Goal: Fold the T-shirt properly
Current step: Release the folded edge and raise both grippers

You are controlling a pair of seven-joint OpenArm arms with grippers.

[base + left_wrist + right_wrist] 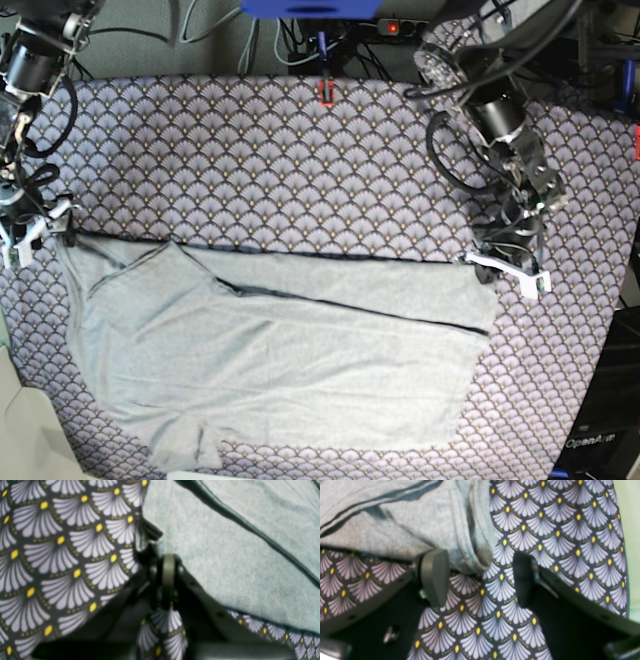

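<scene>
My right gripper needs to pinch the T-shirt's hemmed corner [477, 564] before both grippers pull toward the small red object, because the corner is lying loose in my right gripper's open fingers.
The light grey T-shirt [280, 350] lies spread across the near half of the table, with a long crease running across it. My left gripper [480, 258], on the right of the base view, sits at the shirt's upper right corner. In the left wrist view its fingers [168, 575] are pressed together at the T-shirt's [237, 555] edge, where the cloth puckers toward them. My right gripper [45, 228] is at the shirt's upper left corner. There its fingers [435, 577] stand well apart, and the T-shirt's hemmed corner [470, 542] lies loose between the tips.
The purple scallop-patterned tablecloth [300, 150] covers the whole table, bare behind the shirt. A small red object [326, 92] sits at the far edge, with cables behind it. The table's left edge [632, 530] is close to my right gripper.
</scene>
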